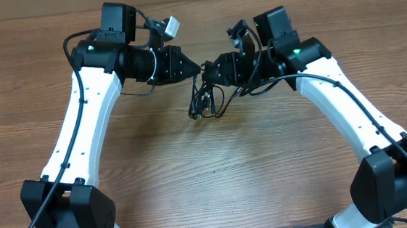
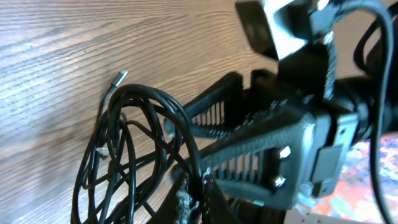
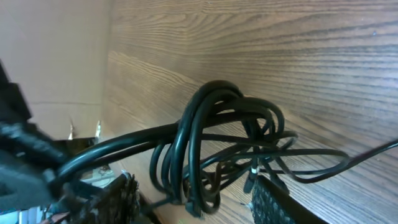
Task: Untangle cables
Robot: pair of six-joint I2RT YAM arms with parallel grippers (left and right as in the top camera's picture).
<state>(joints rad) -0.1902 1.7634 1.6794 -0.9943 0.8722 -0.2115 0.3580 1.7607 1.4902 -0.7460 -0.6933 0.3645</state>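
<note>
Next, I close my right gripper around the thick front loops and pull them away to spread the tangle, because the cable loops hang bunched close under my left gripper's pinch.
The cables are a tangled bundle of thin black cords at the table's far middle, just below the spot where both grippers meet. My left gripper is shut on the top of the bundle; in the left wrist view its worn pads pinch a cord while the loops spread over the wood, one silvery plug tip sticking out. My right gripper is open; in the right wrist view its fingers stand wide apart with the cable loops between them.
The wooden table runs to a brown wall behind the arms. The right gripper's ribbed fingers fill the middle of the left wrist view, close to my left fingers. One thin cord trails off to the right.
</note>
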